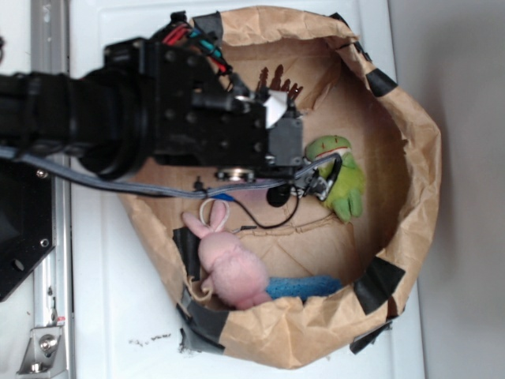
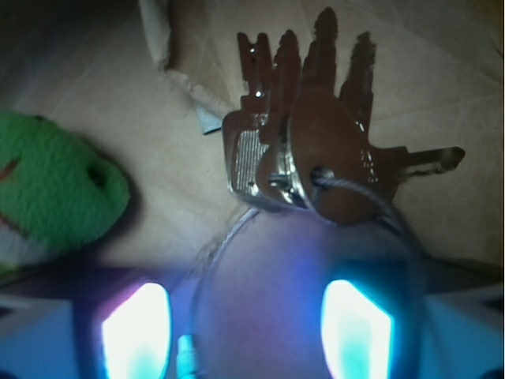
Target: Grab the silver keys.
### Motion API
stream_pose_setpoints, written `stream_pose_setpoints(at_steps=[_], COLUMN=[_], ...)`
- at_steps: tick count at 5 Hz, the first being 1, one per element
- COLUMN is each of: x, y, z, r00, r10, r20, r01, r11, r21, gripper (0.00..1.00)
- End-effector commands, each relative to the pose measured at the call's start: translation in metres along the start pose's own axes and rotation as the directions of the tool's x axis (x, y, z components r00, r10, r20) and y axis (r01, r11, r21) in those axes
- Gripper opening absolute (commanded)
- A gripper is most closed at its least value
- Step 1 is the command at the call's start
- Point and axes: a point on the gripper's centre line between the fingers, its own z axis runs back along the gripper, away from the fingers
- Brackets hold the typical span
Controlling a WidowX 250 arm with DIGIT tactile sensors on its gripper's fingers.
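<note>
The thin wire ring goes through the key heads (image 2: 322,177), so the silver keys (image 1: 279,84) will swing down and hang together when I lift the ring.
The silver keys (image 2: 316,142) lie fanned on brown paper, tips pointing away from me, dark brownish with silver glints. Their thin wire ring (image 2: 237,233) curves back from the key heads into the space between my fingers. In the wrist view my gripper (image 2: 245,335) is open, its two fingertips (image 2: 134,332) glowing pale blue and set wide apart, with nothing clamped. In the exterior view only the key tips (image 1: 278,81) show beside the black arm (image 1: 205,110), which hides the gripper's fingers.
A green frog plush (image 1: 341,180) lies close by and shows at the left of the wrist view (image 2: 55,189). A pink bunny plush (image 1: 225,264) and a blue pad (image 1: 304,286) sit near the crumpled paper wall (image 1: 418,158).
</note>
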Motion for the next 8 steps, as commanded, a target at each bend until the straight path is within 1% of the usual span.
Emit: stream_pose_setpoints(at_steps=[1,3,4,5,6,7,8], x=[0.01,0.011,0.018,0.035,0.055,0.058,0.047], y=[0.002,0.006,0.01,0.011,0.015,0.027,0.037], z=[0.009,0.013,0.025,0.045,0.089,0.131,0.179], r00=[0.999,0.999,0.999,0.996,0.98,0.963,0.969], r10=[-0.012,-0.02,-0.002,0.081,0.176,0.093,-0.108], r20=[0.042,0.05,0.054,0.035,-0.089,-0.254,-0.222], r01=[0.013,0.021,0.002,-0.082,-0.164,-0.119,0.033], r11=[1.0,1.0,1.0,0.996,0.978,0.989,0.948], r21=[-0.027,-0.019,-0.01,0.035,0.125,-0.089,-0.317], gripper=[0.0,0.0,0.0,0.0,0.0,0.0,0.0])
